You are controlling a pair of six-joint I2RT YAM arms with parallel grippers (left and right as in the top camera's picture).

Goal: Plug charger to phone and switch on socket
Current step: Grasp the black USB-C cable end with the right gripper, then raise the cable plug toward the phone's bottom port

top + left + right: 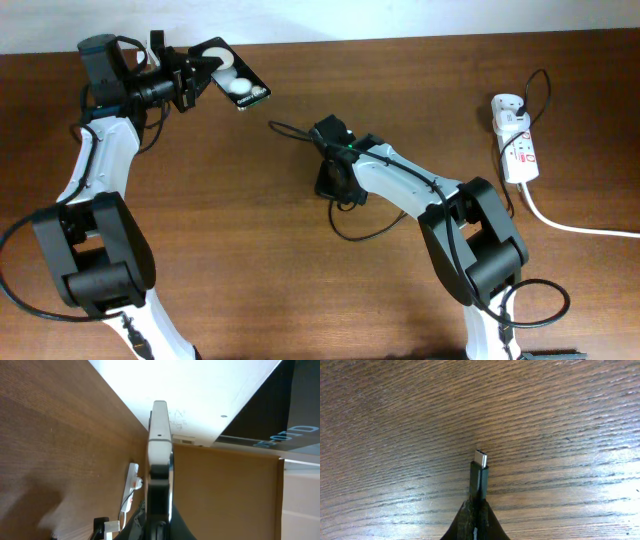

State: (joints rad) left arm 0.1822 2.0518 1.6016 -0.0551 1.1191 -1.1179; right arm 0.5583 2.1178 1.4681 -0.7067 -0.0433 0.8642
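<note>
My right gripper needs to lift the plug and turn its tip toward the phone's bottom edge (254,101), because the charger plug's metal tip (480,458) is pointing down at the wood.
My left gripper (203,72) is shut on the phone (240,86) and holds it up at the far left, its screen with two white round spots facing up. In the left wrist view the phone (159,435) shows edge-on between the fingers (158,515). My right gripper (336,178) at mid-table is shut on the charger's black plug (479,480); its metal tip (480,457) points at the wood. The thin black cable (288,130) trails around the gripper. The socket (517,145), a white strip with red marks, lies at the far right with a white adapter (506,104) in it.
A thick white cord (570,226) runs from the socket off the right edge. The socket also shows far off in the left wrist view (131,485). A pale wall borders the table's far edge (400,20).
</note>
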